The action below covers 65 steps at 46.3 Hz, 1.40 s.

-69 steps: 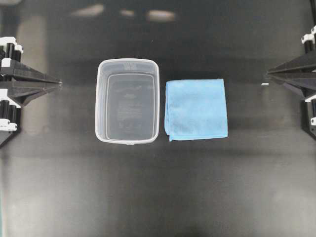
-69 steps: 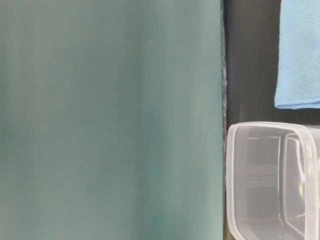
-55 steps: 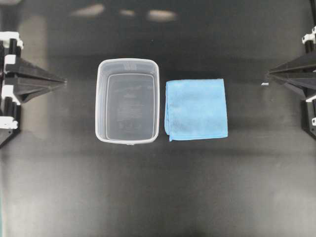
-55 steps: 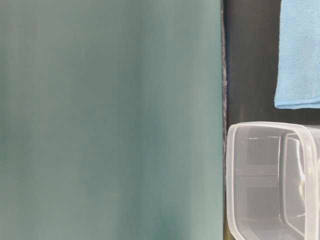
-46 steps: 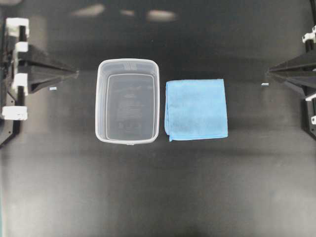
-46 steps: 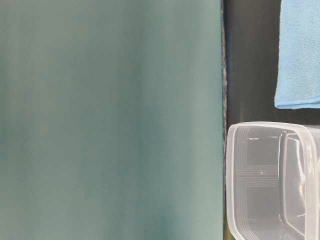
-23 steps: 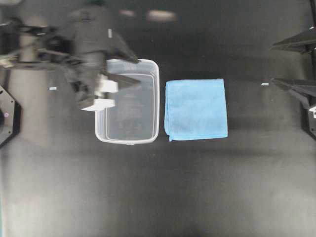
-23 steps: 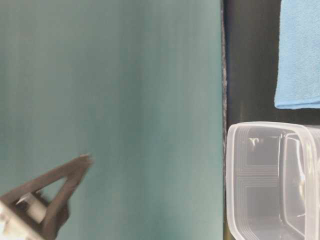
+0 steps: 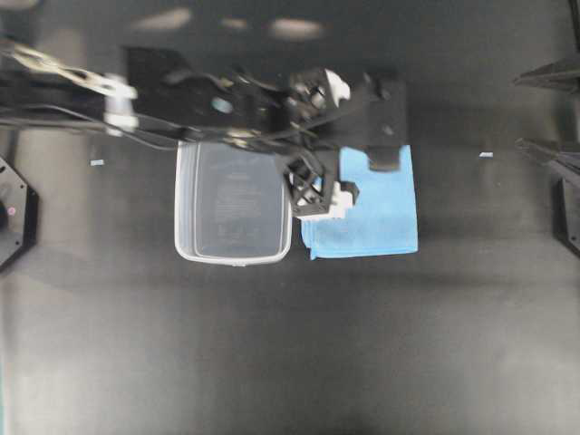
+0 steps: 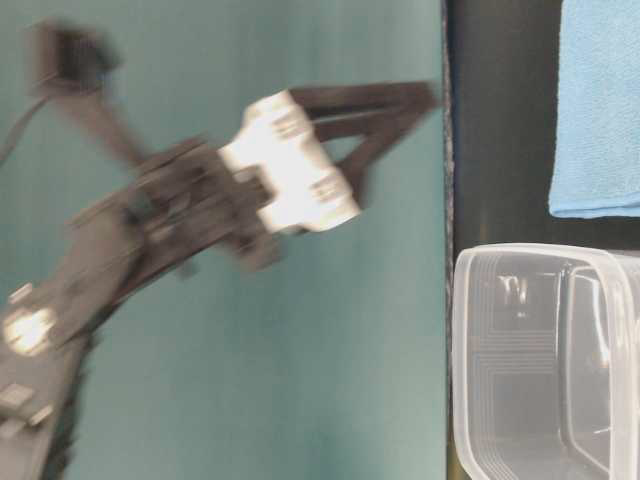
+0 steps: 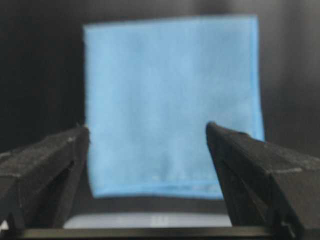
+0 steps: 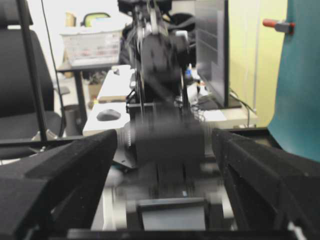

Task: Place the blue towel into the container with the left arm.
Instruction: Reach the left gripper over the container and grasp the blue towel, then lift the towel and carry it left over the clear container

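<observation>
The blue towel (image 9: pixel 385 213) lies flat on the table below the robot's open left fingers (image 11: pixel 150 150), so it will gather into a narrow neck and spread out when the robot grips and lifts it.
The blue towel (image 9: pixel 385 217) lies flat on the black table, just right of the clear container (image 9: pixel 231 217), which stands upright with nothing in it. My left gripper (image 9: pixel 362 145) hangs in the air over the towel's top-left part, blurred, its arm crossing the container's far rim. In the left wrist view the towel (image 11: pixel 170 85) fills the gap between the wide-open fingers of the left gripper (image 11: pixel 147 127), with the container rim (image 11: pixel 150 220) at the bottom. My right gripper (image 9: pixel 518 113) is open at the right edge, well away from the towel. It holds nothing in the right wrist view (image 12: pixel 165 137).
Two small white scraps lie on the table, one left of the container (image 9: pixel 97 162) and one right of the towel (image 9: pixel 487 155). A teal backdrop (image 10: pixel 200 380) fills most of the table-level view. An arm base (image 9: pixel 13 217) sits at the left edge.
My left arm swung from the left edge across the container to above the towel, and its jaws opened. The right gripper's jaws opened too. Towel and container have not moved.
</observation>
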{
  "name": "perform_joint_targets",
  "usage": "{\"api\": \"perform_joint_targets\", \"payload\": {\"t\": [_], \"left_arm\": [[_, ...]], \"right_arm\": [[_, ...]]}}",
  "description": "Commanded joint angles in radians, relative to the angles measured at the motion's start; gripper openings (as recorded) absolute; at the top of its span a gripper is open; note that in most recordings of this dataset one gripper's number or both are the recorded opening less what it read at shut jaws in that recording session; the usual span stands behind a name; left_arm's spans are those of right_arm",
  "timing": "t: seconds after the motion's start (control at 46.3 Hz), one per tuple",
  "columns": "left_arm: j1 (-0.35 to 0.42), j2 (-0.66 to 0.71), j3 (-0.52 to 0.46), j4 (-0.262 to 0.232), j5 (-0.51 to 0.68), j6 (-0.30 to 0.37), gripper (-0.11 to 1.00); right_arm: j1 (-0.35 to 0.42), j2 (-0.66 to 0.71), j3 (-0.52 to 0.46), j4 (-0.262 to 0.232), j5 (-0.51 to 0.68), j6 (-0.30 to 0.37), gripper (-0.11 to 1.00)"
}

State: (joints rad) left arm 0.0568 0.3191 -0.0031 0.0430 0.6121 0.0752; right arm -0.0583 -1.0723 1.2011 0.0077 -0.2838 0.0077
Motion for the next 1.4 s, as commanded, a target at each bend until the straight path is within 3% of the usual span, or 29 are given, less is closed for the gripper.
{"api": "perform_joint_targets", "payload": {"t": [0.0,0.238,0.562,0.648,0.864,0.929,1.21,1.383], "left_arm": [[-0.006,0.060,-0.041,0.003,-0.003,-0.003,0.90],[-0.032,0.190,-0.048,0.002,-0.011,-0.003,0.90],[-0.051,0.239,-0.048,0.003,-0.049,-0.003,0.87],[-0.051,0.236,-0.043,0.002,-0.046,-0.002,0.78],[-0.052,0.190,-0.054,0.002,-0.049,0.023,0.19],[-0.049,0.169,-0.064,0.002,-0.043,0.040,0.07],[-0.049,0.006,-0.112,0.003,0.049,0.057,0.06],[-0.048,-0.161,-0.067,0.003,0.129,0.054,0.06]], "right_arm": [[0.000,0.002,-0.008,0.003,0.003,0.000,0.74],[-0.002,0.000,-0.008,0.003,0.023,0.002,0.74],[-0.002,0.000,-0.006,0.003,0.031,0.002,0.74],[-0.002,-0.002,-0.006,0.003,0.031,0.002,0.74],[-0.002,-0.002,-0.006,0.002,0.031,0.002,0.74],[-0.002,-0.002,-0.005,0.003,0.031,0.002,0.74],[-0.003,-0.025,-0.006,0.003,0.031,0.002,0.74],[-0.003,-0.032,-0.006,0.003,0.037,0.002,0.74]]}}
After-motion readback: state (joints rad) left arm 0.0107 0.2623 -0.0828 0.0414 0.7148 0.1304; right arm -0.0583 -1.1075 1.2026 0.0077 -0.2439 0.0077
